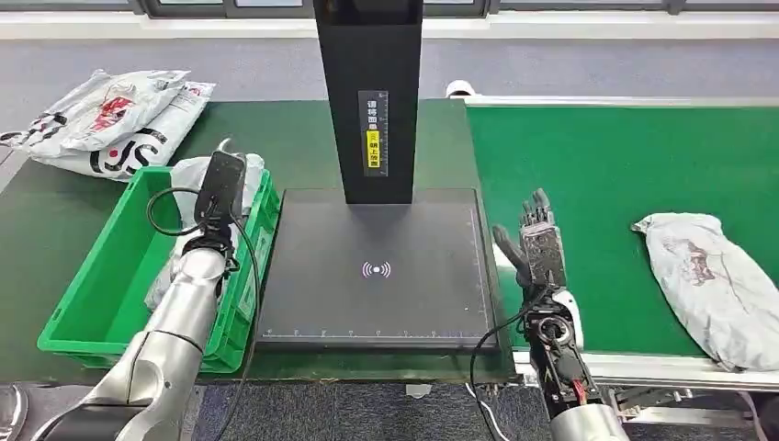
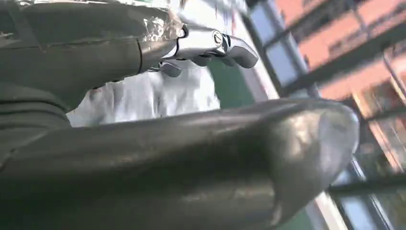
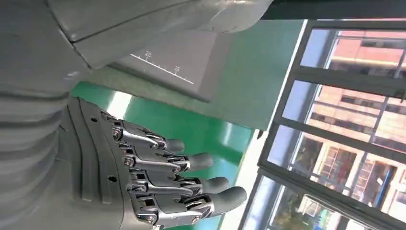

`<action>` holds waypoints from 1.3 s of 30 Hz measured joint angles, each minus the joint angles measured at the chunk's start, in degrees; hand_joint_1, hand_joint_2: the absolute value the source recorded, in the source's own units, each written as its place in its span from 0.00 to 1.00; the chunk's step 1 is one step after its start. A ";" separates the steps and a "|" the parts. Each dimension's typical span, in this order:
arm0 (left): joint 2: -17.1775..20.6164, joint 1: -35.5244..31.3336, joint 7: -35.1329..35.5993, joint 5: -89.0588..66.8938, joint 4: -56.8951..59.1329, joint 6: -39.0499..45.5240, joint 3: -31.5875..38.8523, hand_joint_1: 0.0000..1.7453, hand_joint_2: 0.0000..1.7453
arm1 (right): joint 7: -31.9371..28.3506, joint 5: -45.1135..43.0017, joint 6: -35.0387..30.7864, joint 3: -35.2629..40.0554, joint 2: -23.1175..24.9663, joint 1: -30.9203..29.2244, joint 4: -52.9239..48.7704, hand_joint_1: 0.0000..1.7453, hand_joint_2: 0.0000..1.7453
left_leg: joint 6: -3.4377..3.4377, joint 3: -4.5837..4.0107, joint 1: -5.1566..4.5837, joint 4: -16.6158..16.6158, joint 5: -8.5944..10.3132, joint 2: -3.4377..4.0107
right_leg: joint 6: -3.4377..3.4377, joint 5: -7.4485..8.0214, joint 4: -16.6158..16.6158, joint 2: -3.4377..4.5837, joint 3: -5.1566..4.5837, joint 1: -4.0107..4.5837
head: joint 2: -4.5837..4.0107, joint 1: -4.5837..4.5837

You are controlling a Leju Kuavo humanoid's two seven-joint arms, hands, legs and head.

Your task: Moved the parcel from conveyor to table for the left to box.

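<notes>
The grey-white parcel (image 1: 705, 285) will bunch up at the parcel's near end (image 1: 742, 338) when I grip and carry it, because the wrap looks loose and wrinkled there.
A grey-white parcel (image 1: 712, 285) lies on the green conveyor (image 1: 597, 165) at the right, apart from both hands. My right hand (image 1: 536, 243) stands upright at the conveyor's near left edge with its fingers (image 3: 201, 184) straight and spread and nothing in it. My left hand (image 1: 220, 188) hovers over the green box (image 1: 92, 344), open, fingers pointing toward the windows. A white parcel (image 1: 188, 175) lies in the box under it; the left wrist view shows that parcel (image 2: 143, 96) beyond the thumb (image 2: 287, 143) and outstretched fingers (image 2: 210, 45), not held.
A black scanner pad (image 1: 372, 303) with a tall black post (image 1: 367, 92) sits between the box and the conveyor. Several bagged parcels (image 1: 110, 124) are heaped at the table's back left. The pad's ruled corner (image 3: 177, 67) shows beside my right hand.
</notes>
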 measured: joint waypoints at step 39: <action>-10.36 5.58 -16.02 14.68 10.34 -8.34 -10.91 0.00 1.00 | 30.06 67.37 -27.65 -15.81 -9.75 -3.16 14.91 0.00 1.00 | 0.11 -0.03 -0.09 0.03 -0.07 -0.10 | 0.08 -0.02 -0.05 -0.10 0.03 -0.08 | 0.00 0.02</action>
